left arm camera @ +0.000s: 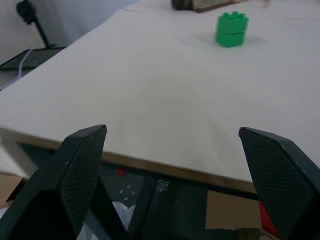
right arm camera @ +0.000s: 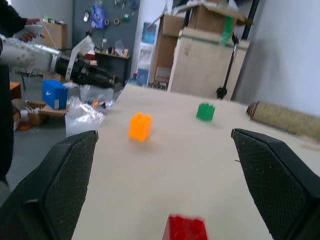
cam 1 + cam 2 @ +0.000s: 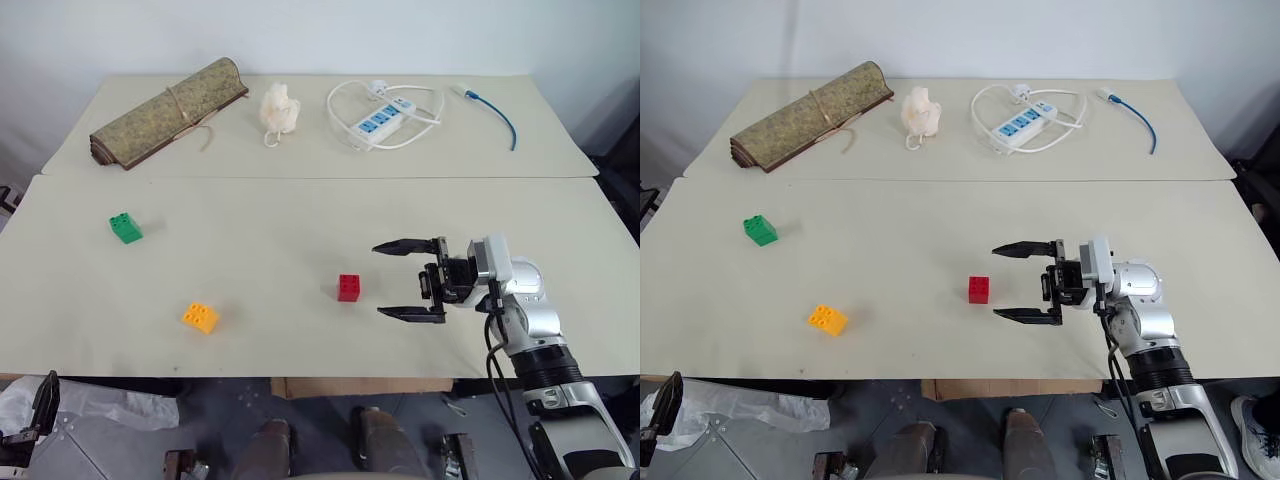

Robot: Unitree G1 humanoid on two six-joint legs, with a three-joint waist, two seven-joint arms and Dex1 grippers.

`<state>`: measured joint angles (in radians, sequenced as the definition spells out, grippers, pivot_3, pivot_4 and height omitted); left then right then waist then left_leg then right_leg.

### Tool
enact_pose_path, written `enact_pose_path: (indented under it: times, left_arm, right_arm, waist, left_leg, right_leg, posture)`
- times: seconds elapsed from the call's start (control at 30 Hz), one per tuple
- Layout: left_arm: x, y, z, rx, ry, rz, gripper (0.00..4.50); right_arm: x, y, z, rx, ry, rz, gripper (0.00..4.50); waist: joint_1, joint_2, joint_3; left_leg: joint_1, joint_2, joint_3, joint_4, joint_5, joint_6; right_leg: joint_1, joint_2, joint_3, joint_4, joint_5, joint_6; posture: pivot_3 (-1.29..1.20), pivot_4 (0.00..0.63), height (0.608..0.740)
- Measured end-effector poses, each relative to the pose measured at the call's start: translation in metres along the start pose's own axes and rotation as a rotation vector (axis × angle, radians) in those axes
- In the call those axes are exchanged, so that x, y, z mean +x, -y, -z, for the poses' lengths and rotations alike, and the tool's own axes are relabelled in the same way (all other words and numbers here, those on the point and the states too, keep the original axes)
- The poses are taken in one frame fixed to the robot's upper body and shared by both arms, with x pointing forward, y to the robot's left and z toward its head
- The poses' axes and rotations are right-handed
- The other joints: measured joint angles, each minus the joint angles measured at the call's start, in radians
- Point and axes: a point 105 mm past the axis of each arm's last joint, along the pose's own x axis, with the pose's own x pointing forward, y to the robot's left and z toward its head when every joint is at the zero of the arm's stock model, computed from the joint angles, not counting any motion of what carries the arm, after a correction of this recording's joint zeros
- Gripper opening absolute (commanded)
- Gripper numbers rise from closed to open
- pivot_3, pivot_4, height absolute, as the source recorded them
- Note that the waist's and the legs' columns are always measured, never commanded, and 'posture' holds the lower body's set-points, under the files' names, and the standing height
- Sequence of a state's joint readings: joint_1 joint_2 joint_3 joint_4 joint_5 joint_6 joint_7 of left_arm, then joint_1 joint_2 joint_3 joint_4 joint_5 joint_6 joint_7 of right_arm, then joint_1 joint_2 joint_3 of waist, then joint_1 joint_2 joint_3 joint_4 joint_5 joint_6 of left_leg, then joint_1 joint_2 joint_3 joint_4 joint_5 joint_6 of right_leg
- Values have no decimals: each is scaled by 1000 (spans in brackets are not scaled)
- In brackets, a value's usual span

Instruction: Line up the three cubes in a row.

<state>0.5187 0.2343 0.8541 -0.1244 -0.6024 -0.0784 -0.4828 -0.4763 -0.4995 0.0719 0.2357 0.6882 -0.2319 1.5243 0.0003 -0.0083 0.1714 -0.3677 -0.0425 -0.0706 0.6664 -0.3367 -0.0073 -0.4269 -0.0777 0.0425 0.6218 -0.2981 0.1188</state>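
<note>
The green cube is far across from the robot's right gripper, so next the left gripper moves it to the open space next to the red cube.
Three cubes lie spread over the near table. The green cube is far left, the yellow-orange cube sits near the front edge, and the red cube is right of centre. My right gripper hovers just right of the red cube, pointing left at it, open and empty; the cube lies a little short of its fingertips. My left gripper is open and empty, off the table's front-left corner. Its wrist view looks over the table edge toward the green cube.
On the far table lie a rolled mat, a white knotted cloth, a white power strip with its looped cord, and a blue cable. A seam separates the two tables.
</note>
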Motion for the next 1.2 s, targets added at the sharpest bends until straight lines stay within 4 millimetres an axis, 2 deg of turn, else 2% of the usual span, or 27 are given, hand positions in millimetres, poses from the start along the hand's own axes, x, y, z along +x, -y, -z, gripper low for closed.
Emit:
enact_pose_path:
  times: [0.13,0.23,0.33,0.4,0.47,0.63,0.7,0.9,1.0,1.2]
  left_arm:
    - [42,25,-26,-65,131,-13,4500]
    - [91,51,-46,-114,147,-27,4500]
    - [127,67,-65,-124,162,-54,4500]
    - [146,73,-67,-134,153,-81,4500]
    - [167,82,-59,-131,105,-90,4500]
    - [206,101,-45,-134,28,-102,4500]
    - [216,108,-43,-117,14,-88,4500]
    - [221,113,-30,-126,-31,-67,4500]
    - [221,112,-28,-127,-37,-71,3955]
    - [220,111,-25,-130,-40,-74,2182]
  right_arm:
    - [1,4,1,-7,-4,28,4483]
    - [2,12,-4,-8,2,59,4483]
    - [3,16,-6,-6,3,76,4483]
    - [4,17,-5,-3,1,87,4483]
    - [5,18,-4,-3,-1,92,4483]
    - [17,11,-9,-1,24,82,4483]
    - [19,7,-9,5,29,83,4483]
    - [21,5,-11,5,26,97,4483]
    - [22,5,-12,1,24,108,4500]
    - [20,3,-9,12,21,130,4500]
  waist:
    - [14,0,0]
    - [18,0,0]
    - [13,-1,-1]
    - [2,-1,-1]
    - [-4,-1,-1]
    - [-2,-1,-1]
    - [-3,-1,-1]
    - [-4,-1,-1]
    - [-2,-1,-1]
    - [-2,-1,-1]
  left_leg:
    - [0,-1,-1,1,0,0]
    - [0,-1,-1,2,1,-1]
    - [0,-1,-1,2,1,-1]
    - [-1,-1,0,1,1,-2]
    - [-1,-1,0,1,1,-2]
    - [-2,-1,0,2,1,-2]
    - [-2,-2,0,2,1,-2]
    - [-2,-1,0,2,1,-2]
    - [-2,-1,0,2,2,-2]
    - [-2,-1,0,2,2,-2]
  right_leg:
    - [0,0,-1,1,0,0]
    - [-1,0,-4,4,0,0]
    - [-2,1,-4,6,0,0]
    - [-2,1,-4,6,0,1]
    - [-3,1,-5,6,0,1]
    - [-3,1,-6,6,0,1]
    - [-3,0,-7,6,1,1]
    - [-4,0,-7,6,1,1]
    - [-3,0,-7,6,1,1]
    - [-3,0,-7,6,1,1]
  posture:
    - [0,150,740]
    - [0,150,740]
    - [0,150,740]
    - [0,150,740]
    - [0,150,740]
    - [0,150,740]
    - [0,150,740]
    - [0,150,740]
    - [0,150,740]
    - [0,150,740]
